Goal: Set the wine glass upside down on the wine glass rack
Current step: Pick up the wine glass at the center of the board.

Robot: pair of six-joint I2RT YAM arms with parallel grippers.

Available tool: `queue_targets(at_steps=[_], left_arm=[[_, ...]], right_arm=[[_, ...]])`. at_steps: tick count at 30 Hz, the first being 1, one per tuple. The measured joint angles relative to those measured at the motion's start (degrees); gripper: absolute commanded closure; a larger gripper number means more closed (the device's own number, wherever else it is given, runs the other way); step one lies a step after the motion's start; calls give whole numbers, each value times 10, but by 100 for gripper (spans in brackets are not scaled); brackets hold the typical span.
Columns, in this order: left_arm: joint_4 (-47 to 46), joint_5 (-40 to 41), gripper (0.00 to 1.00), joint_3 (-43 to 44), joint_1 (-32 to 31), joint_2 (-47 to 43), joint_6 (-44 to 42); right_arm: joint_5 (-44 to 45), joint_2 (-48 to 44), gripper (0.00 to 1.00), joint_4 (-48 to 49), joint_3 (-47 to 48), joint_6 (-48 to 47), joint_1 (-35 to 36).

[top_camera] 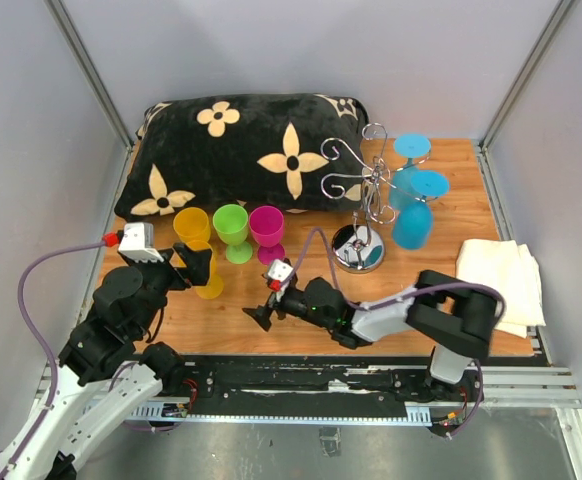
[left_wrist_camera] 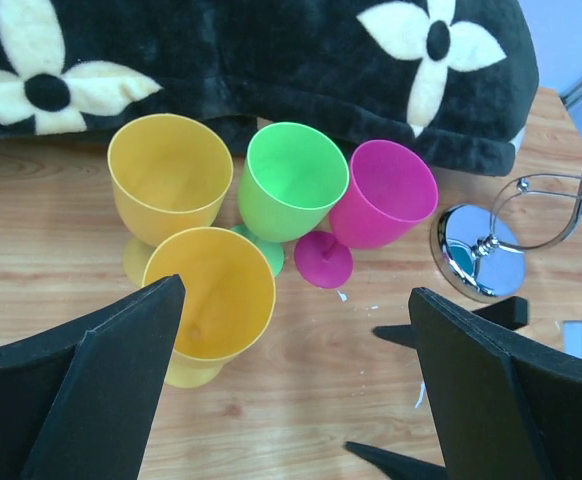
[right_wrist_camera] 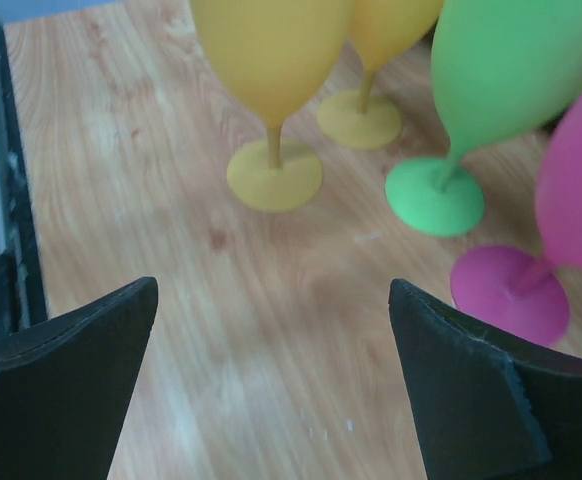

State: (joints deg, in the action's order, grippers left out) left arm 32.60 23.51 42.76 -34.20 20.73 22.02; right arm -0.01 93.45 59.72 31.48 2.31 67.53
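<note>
My right gripper should keep moving toward the near yellow glass [right_wrist_camera: 274, 155] and its bowl [right_wrist_camera: 273, 55] until the open fingers straddle the bowl, then close. The glass stands upright in line with those fingers.
Several plastic wine glasses stand upright near the left front of the table: a near yellow one [left_wrist_camera: 209, 290], a far yellow one [top_camera: 191, 225], a green one [top_camera: 231, 222] and a magenta one [top_camera: 266, 225]. The chrome wine glass rack [top_camera: 366, 180] stands to their right on its round mirrored base [left_wrist_camera: 471, 255]. Two blue glasses [top_camera: 412, 222] hang upside down on its right side. My left gripper [top_camera: 193, 265] is open just above the near yellow glass, holding nothing. My right gripper [top_camera: 264, 303] is open low over the wood, facing the glass feet [right_wrist_camera: 274, 175], with nothing between its fingers.
A black pillow with cream flowers [top_camera: 241, 150] lies along the back, just behind the glasses. A folded white cloth [top_camera: 501, 275] lies at the right edge. Grey walls close in both sides. The arms' rail [top_camera: 371, 385] runs along the near edge.
</note>
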Motion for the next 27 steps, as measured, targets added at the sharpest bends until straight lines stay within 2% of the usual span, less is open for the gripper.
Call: queue_targets(at_steps=[6,10,27], left_arm=[[0,21,0,-4,0,-3,0],[0,27,0,-4,0,-3,1],[-4,39,0,-13,0,-43,0]], right_arm=[[12,170,0,127,98,-8,15],[33,223,0,156,143,-15,18],[41,344,0,118,322,-63,19]])
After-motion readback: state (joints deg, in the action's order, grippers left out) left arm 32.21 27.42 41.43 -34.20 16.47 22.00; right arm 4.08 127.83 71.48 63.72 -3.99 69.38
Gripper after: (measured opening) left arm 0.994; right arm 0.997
